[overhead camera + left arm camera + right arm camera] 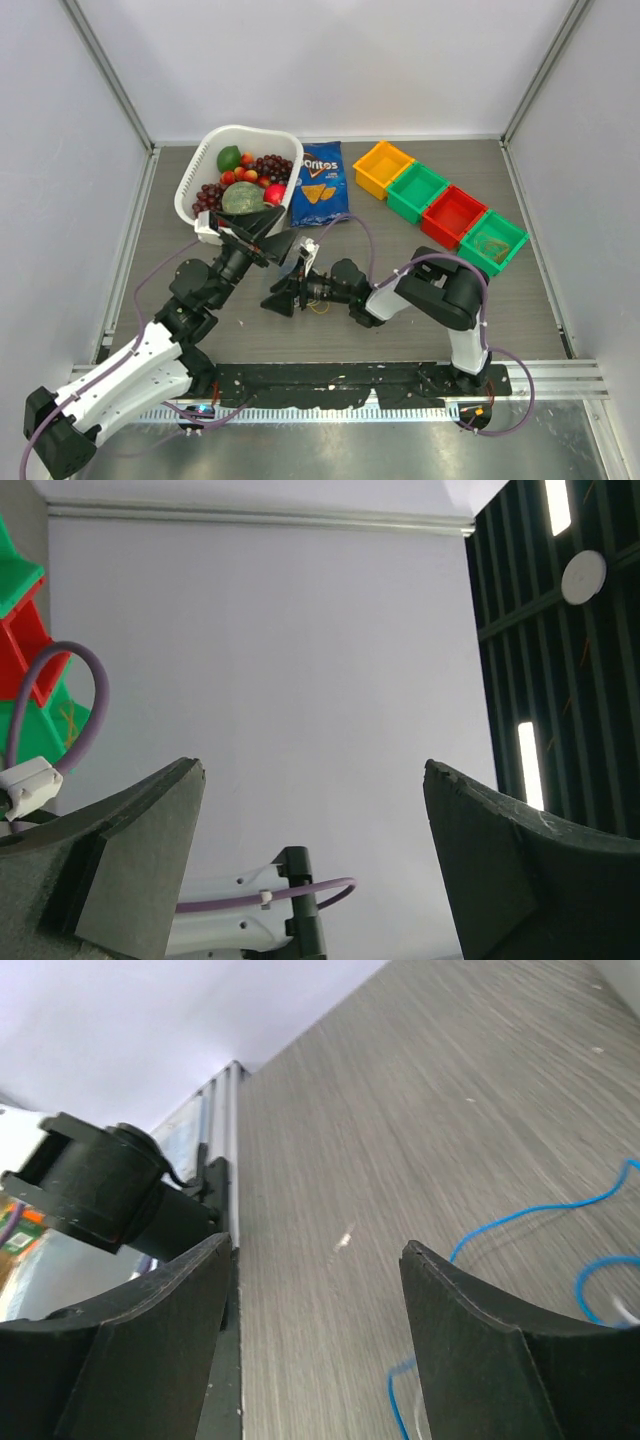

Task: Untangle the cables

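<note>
My right gripper will pull the blue cable [540, 1208]. The cable lies in loose, open curves [588, 1276], so it should come away from the white and yellow ones, which will stay behind on the table.
Only parts of the cables show. A thin blue cable [520, 1218] lies in loose loops on the grey table at the right of the right wrist view. In the top view a small yellow bit of the cables [320, 306] peeks out under the right arm's wrist. My right gripper [312, 1248] hovers low over the table, open, with only bare table between its fingers; the blue cable lies beside and partly behind its right finger. In the top view it [278, 296] points left at mid-table. My left gripper [312, 770] is open and empty, raised and facing the wall, just in front of the basket [280, 235].
A white basket [196, 176] of fruit stands at the back left, with a blue Doritos bag [319, 183] beside it. A row of orange [381, 167], green [417, 191], red [453, 215] and green [493, 241] bins runs along the back right; thin yellowish strands lie in the last one.
</note>
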Action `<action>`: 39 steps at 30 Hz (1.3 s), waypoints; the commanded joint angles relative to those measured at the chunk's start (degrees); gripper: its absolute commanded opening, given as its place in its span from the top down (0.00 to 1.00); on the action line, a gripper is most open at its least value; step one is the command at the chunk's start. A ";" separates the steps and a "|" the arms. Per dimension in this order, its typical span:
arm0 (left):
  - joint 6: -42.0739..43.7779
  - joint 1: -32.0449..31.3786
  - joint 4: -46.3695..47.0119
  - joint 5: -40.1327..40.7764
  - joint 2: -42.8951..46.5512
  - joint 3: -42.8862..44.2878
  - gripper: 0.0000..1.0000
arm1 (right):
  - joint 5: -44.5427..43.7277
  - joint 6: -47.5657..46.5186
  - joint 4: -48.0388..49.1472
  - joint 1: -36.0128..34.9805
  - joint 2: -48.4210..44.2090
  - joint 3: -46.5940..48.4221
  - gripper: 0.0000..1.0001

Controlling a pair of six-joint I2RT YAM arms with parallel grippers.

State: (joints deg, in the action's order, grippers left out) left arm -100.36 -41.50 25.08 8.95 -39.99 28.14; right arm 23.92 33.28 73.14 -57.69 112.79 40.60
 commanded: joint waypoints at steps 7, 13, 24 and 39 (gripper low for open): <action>46.11 0.27 -44.38 5.34 6.14 19.76 0.05 | -27.12 -2.18 -29.66 0.03 -33.46 -14.05 0.27; 50.35 0.19 -45.48 4.86 6.51 10.81 0.05 | -32.82 3.53 -56.57 6.26 -42.83 -11.95 0.32; 53.25 0.19 -38.98 -3.15 -19.15 9.83 0.00 | -11.44 1.89 -57.50 20.42 -33.17 -5.27 0.42; 56.41 -0.08 -33.34 1.86 -41.65 15.09 0.00 | -20.66 -0.75 -61.45 14.81 -24.45 3.17 0.78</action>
State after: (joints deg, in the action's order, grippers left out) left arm -45.71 -41.50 -10.09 7.64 -77.52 38.79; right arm 9.47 34.98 13.85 -40.66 89.36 40.49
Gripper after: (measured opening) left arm 0.994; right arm 0.320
